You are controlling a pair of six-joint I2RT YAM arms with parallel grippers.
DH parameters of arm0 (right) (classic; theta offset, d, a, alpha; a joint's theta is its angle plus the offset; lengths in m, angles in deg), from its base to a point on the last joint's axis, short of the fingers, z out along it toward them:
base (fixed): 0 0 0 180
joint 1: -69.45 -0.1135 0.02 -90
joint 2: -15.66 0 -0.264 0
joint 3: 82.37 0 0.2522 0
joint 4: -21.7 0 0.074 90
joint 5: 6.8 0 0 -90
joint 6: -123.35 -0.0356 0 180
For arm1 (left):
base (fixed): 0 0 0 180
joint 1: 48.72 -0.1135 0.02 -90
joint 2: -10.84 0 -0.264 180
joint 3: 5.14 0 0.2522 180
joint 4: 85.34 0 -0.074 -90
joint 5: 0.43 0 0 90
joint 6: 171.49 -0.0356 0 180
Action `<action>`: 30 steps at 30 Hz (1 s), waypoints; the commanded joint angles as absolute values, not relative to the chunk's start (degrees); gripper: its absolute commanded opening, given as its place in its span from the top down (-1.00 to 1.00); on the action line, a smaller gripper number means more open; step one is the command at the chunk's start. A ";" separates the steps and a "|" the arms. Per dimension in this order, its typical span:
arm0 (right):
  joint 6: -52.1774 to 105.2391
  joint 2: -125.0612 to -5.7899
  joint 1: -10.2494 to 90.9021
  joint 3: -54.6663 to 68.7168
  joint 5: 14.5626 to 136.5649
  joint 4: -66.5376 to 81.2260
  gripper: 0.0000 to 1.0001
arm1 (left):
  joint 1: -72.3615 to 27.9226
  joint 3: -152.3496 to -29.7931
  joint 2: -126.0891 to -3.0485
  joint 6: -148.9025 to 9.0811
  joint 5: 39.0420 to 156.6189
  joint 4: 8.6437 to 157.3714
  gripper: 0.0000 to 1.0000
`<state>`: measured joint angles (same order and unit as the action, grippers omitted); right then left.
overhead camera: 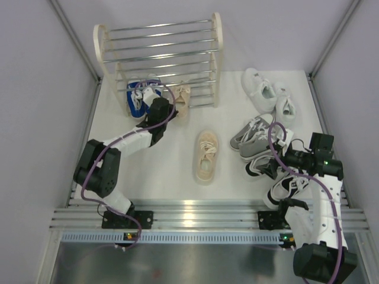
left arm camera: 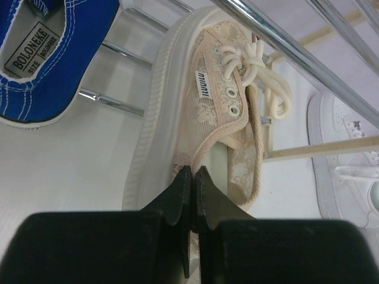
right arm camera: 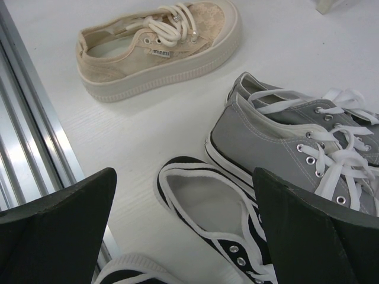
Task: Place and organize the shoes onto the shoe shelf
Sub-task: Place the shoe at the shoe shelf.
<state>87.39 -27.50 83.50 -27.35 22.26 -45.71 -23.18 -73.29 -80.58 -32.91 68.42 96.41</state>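
The beige shoe's toe [overhead camera: 183,92] aims in under the rods, clear of the blue shoe, so my left gripper should push on until the lowest rods [overhead camera: 202,105] support the sole.
The shoe shelf [overhead camera: 159,53] stands at the back left, its chrome rods [left arm camera: 296,53] crossing the left wrist view. A blue shoe [left arm camera: 53,53] lies on its lowest rods, the blue pair [overhead camera: 137,97] at that tier's left. Beside it rests a beige shoe [left arm camera: 201,106], toe in under the rods [overhead camera: 182,100]. My left gripper [left arm camera: 193,173] is shut on its heel collar [overhead camera: 172,109]. The other beige shoe [overhead camera: 206,156] lies mid-table [right arm camera: 160,47]. My right gripper [right arm camera: 185,177] is open above a black-and-white shoe [right arm camera: 207,207], holding nothing [overhead camera: 273,167].
Grey shoes [overhead camera: 254,136] lie just beyond the black-and-white one [right arm camera: 278,142]. White shoes [overhead camera: 269,92] sit at the back right, one showing through the shelf [left arm camera: 343,154]. Another black-and-white shoe [overhead camera: 290,186] lies by the right arm. Grey walls close in both sides.
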 commanded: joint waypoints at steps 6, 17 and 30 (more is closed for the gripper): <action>89.77 -27.76 84.13 -26.33 19.66 -45.67 -0.99 | -25.25 -80.34 -87.85 -30.43 68.12 116.41 1.00; 90.03 -28.38 84.13 -26.33 19.66 -45.76 -0.99 | -28.15 -83.85 -96.12 -25.07 71.20 122.21 1.00; 90.03 -28.90 84.13 -26.60 20.01 -45.50 -0.99 | -28.42 -87.81 -102.19 -22.96 71.29 124.32 1.00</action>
<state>87.82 -28.77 83.52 -27.35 22.26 -45.93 -28.25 -84.57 -103.09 -24.48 70.94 114.03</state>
